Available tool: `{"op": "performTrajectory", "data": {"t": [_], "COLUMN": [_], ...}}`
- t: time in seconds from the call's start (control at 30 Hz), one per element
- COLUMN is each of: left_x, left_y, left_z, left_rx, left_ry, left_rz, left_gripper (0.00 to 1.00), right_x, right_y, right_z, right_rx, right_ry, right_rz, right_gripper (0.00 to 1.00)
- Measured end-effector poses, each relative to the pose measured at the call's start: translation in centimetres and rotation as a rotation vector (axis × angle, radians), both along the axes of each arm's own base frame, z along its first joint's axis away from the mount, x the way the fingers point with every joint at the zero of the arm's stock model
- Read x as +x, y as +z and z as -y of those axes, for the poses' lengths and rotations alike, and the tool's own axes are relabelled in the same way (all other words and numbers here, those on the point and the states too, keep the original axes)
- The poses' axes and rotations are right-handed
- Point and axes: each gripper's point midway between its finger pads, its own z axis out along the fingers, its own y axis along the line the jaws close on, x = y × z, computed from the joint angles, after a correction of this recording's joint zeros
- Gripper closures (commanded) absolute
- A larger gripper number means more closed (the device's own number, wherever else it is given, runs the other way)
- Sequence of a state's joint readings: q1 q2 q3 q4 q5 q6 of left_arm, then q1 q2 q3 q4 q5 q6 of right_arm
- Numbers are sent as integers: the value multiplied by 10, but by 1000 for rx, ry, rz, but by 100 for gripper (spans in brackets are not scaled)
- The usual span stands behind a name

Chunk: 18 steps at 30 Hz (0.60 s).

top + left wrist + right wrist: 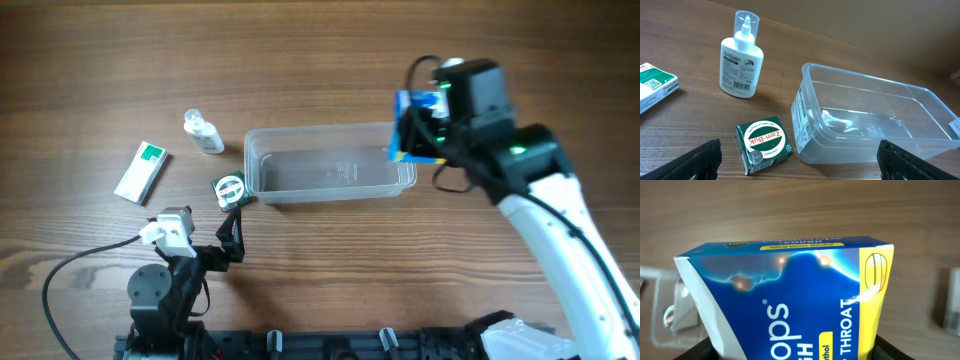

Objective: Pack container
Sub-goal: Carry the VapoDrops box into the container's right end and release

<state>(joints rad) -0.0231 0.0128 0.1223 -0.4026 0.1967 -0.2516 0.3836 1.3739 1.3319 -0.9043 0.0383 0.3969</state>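
The container's end [368, 168] is open and empty ahead of the cough-drop box [403, 108]. My right gripper should keep going inward over the container's rim and let go of the box inside.
The clear plastic container [330, 162] stands mid-table with nothing in it; it also shows in the left wrist view [875, 120]. My right gripper [425, 125] is shut on a blue and yellow cough-drop box [415, 128] and holds it above the container's right end; the box fills the right wrist view [790, 300]. My left gripper [232, 235] is open and empty, low near the table's front, with a green Zam-Buk box [765, 142] between and ahead of its fingers, just left of the container.
A white lotion bottle [203, 132] lies left of the container and shows upright in the left wrist view [740, 57]. A white and green flat box [141, 171] lies further left, also at the left wrist view's edge [652, 85]. A black cable [80, 262] curves at the front left.
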Motion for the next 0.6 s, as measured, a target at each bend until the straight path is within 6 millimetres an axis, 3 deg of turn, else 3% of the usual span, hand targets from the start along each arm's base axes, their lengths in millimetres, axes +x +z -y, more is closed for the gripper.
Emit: {"op": "performTrajectory", "data": {"t": [0.1,0.13,0.2,0.33,0.43,0.53,0.6], "left_x": [0,0,0,0,0,0,0], "left_y": [0,0,0,0,0,0,0], "left_z": [0,0,0,0,0,0,0], "left_rx": [0,0,0,0,0,0,0], "left_ry": [0,0,0,0,0,0,0], "left_rz": [0,0,0,0,0,0,0], "left_gripper": [0,0,0,0,0,0,0], "right_x": [4,5,8,5,4,6,7], "right_y": [-28,-48,-89,-136,-151,-158,-162], "right_z": [-25,-28,-28,-25,-25,-25,-26], "right_rx": [-43,-70,-124,-187,-203,-207,-210], "right_ry": [32,29,9,-3,-6,-9,-7], "right_rz": [-47,-94,-192,-312,-348,-359,-360], "right_gripper": [31,31,31,31,29,17,16]}}
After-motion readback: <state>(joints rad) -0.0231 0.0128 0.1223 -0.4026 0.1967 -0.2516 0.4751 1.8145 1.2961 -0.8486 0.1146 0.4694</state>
